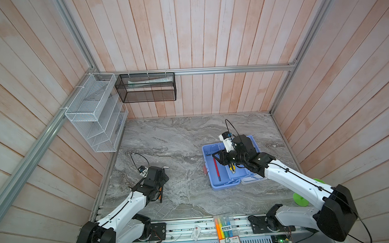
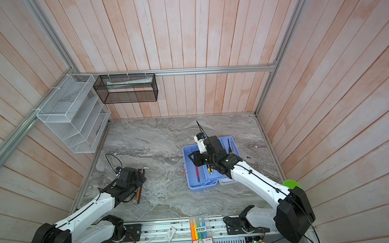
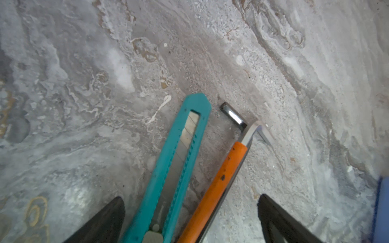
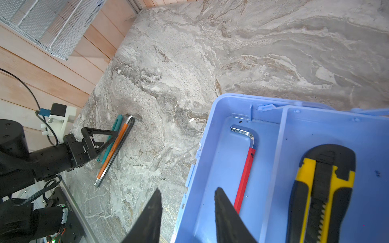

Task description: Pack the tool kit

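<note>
I should move my left gripper aside to the left, because the orange hex key is close beside the teal knife (image 3: 176,162) under it, and my right gripper should pull the hex key clear (image 3: 219,182).
The tool kit's light blue base (image 1: 223,184) (image 2: 201,187) lies open right of centre on the marble table, and its white lid (image 1: 253,179) shows under my right arm. A red hex key (image 4: 245,172) lies in the base. A yellow-black knife (image 4: 322,189) lies in the tray beside it. My right gripper (image 4: 187,189) (image 1: 216,157) hangs open above the base's left wall (image 4: 231,101), one finger over the table and one over the base, holding nothing. On the table at left lie a teal knife (image 3: 179,157) and an orange hex key (image 3: 221,178). My left gripper (image 3: 190,197) (image 1: 163,175) stands wide open over both tools.
A clear pack of highlighters (image 1: 225,229) and a small white box (image 1: 196,232) lie on the front rail. A green goblet (image 1: 301,198) sits at the right front. A white mesh rack (image 1: 94,113) and a black mesh basket (image 1: 147,88) hang on the walls at back left.
</note>
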Robot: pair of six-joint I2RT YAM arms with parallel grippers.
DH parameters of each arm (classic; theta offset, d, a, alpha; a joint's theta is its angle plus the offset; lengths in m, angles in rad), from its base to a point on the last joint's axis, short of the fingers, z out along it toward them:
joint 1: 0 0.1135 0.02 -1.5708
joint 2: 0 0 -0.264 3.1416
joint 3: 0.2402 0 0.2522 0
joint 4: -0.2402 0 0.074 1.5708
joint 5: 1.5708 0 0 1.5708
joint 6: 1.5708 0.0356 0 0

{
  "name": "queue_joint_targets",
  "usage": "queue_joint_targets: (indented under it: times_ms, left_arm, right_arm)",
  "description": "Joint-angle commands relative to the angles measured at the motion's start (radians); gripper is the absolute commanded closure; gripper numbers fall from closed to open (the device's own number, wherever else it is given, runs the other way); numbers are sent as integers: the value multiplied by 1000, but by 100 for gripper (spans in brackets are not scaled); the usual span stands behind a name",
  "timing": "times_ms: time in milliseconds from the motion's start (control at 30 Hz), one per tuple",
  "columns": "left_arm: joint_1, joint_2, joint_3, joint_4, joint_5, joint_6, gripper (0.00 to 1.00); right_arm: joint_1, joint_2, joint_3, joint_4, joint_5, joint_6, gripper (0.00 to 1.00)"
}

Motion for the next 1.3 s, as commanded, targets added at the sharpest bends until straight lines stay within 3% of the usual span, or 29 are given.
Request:
queue_joint_targets:
  times_ms: [0,133,333,633,800,900,1067,1167,1267]
  left_arm:
    - [-9,-28,-1,-32,-27,-5,0]
    - [-23,-55,-35,92,55,47,0]
    - [-71,-60,-60,142,80,21,0]
    - [-212,-68,-70,193,75,-123,0]
    - [-301,-59,-49,262,-3,-192,0]
    - [-301,-53,-3,224,-32,-160,0]
    - [-289,-115,125,-109,-241,-150,0]
    - [-199,-215,147,-204,-263,-78,0]
    - [-39,-308,142,-219,-205,51,0]
  right_arm:
    - [7,26,36,-16,-11,-25,61]
    - [8,50,39,2,-43,-24,61]
    - [9,85,32,30,-74,-7,61]
    - [9,121,60,7,-73,-45,60]
    - [48,197,88,38,-107,-38,61]
    - [100,269,136,27,-98,-60,60]
    - [210,410,233,25,-62,-97,60]
    - [277,503,309,-15,16,-103,60]
    - [333,603,398,-43,46,-83,60]
